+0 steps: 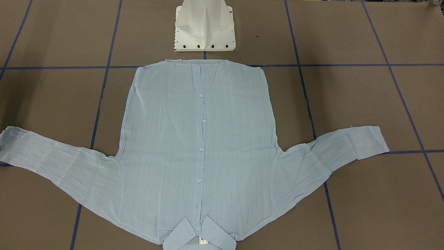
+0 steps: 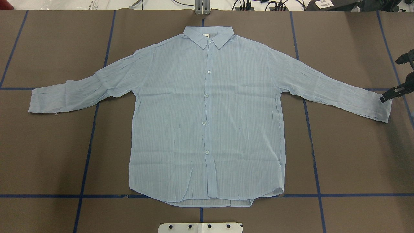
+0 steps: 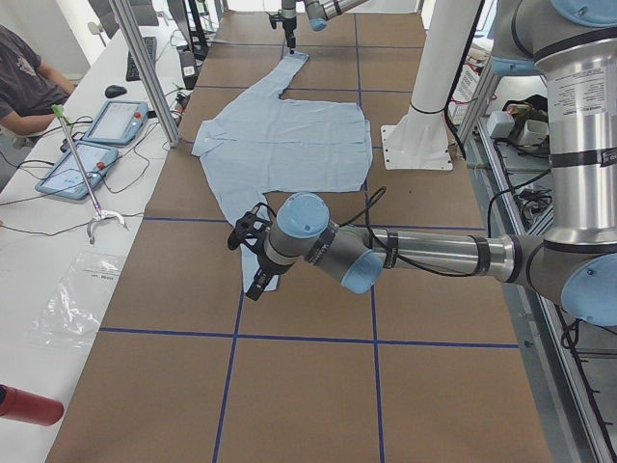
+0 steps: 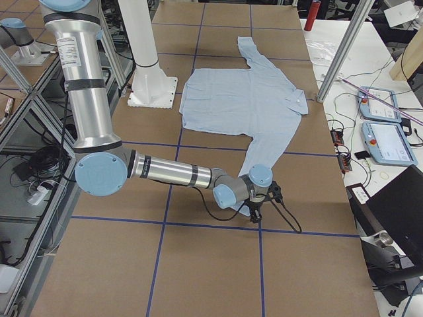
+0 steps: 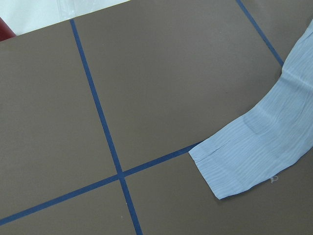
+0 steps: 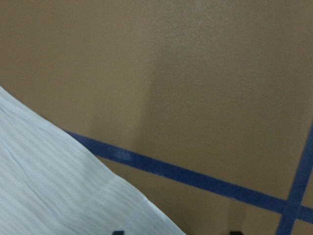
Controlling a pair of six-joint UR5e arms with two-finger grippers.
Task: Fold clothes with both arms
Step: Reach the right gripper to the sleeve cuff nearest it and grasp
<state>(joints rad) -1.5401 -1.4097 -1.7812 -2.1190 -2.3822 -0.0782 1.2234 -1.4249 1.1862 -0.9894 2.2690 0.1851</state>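
Note:
The sleeve is longer than the gap between its seam [image 1: 121,187] and the buttons. So I expect the cuff [image 1: 9,146] to land past the buttons when I fold it over.
The pale-blue shirt [image 2: 207,123] lies flat and buttoned on the brown table, its collar [image 2: 208,35] on the side far from the robot base and both sleeves spread out. It also shows in the front view [image 1: 197,139]. My right gripper [image 2: 386,96] is at the right sleeve's cuff [image 2: 375,106]. In the right wrist view its fingertips stand apart at the bottom edge, next to the cuff's edge [image 6: 58,186], and hold nothing. My left gripper [image 3: 258,275] shows only in the left side view, by the left cuff [image 5: 244,161]. It is open.
The white pedestal base [image 1: 204,27] stands just behind the shirt's hem. Blue tape lines [image 2: 90,145] cross the table. An operators' desk with tablets [image 3: 96,135], a person [image 3: 24,77] and metal posts [image 3: 145,68] line the far long edge.

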